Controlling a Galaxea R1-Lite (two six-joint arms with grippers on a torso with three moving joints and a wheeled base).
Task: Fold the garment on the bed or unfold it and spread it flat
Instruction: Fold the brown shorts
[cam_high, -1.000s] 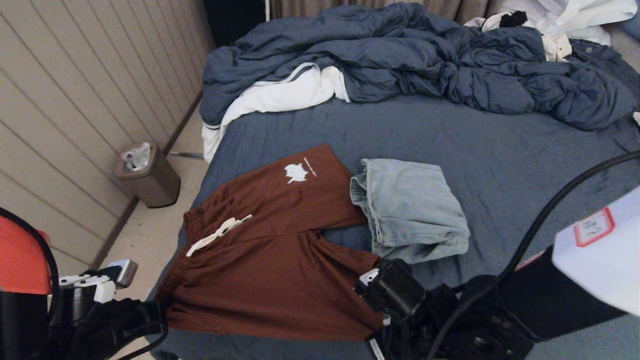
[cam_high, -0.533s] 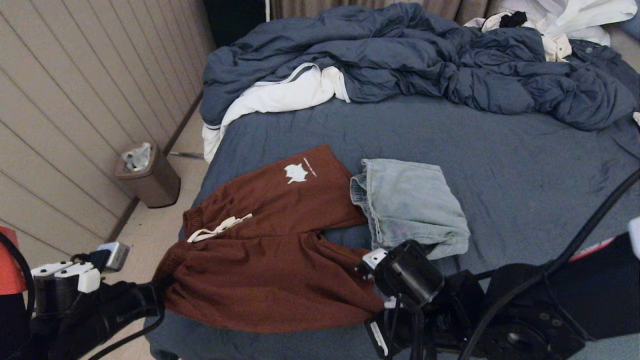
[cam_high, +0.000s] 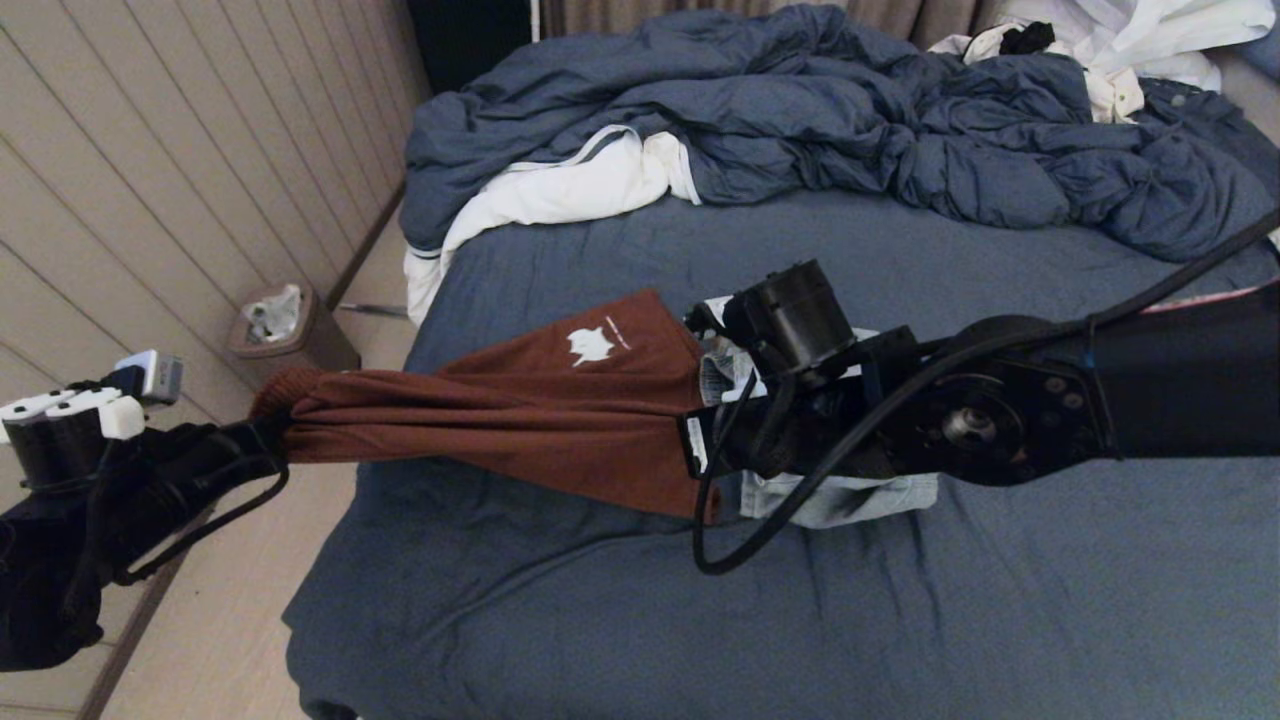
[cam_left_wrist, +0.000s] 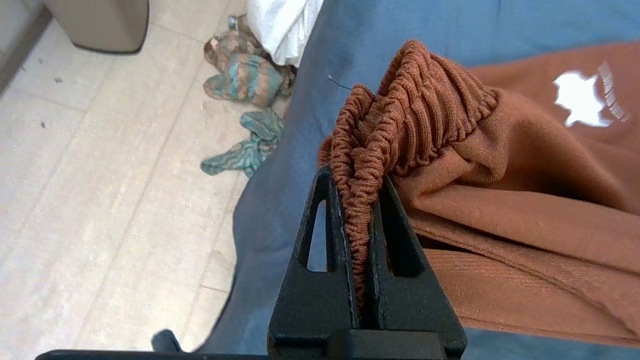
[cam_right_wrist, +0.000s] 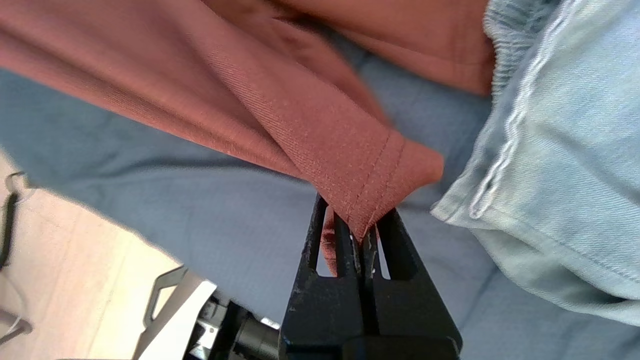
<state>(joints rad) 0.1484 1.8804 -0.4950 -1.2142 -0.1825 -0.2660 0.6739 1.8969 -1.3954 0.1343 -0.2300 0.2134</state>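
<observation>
The shorts' near leg is bunched in pleats (cam_high: 480, 418) between my grippers. I should pull it tight toward the bed's near side (cam_high: 858, 618) before folding it over the far leg.
Rust-brown shorts (cam_high: 560, 420) with a white print hang stretched above the slate-blue bed (cam_high: 900, 620). Only their far leg still lies on the sheet. My left gripper (cam_left_wrist: 356, 177) is shut on the bunched, ribbed waistband (cam_left_wrist: 410, 105); in the head view it (cam_high: 268, 432) hangs past the bed's left edge. My right gripper (cam_right_wrist: 361, 220) is shut on a stitched hem corner of the shorts (cam_right_wrist: 370, 180), over the middle of the bed. The right arm (cam_high: 960, 420) hides that grip in the head view.
Folded pale denim shorts (cam_high: 850, 495) lie under the right arm, right beside the held hem (cam_right_wrist: 565, 150). A rumpled blue duvet (cam_high: 850, 120) and white linen (cam_high: 560, 190) fill the far bed. A bin (cam_high: 290, 345) and patterned slippers (cam_left_wrist: 245, 80) sit on the floor at left.
Both grippers rose and moved away from me, lifting the near half of the brown shorts off the sheet. The shorts went from lying flat to hanging taut between the two grips.
</observation>
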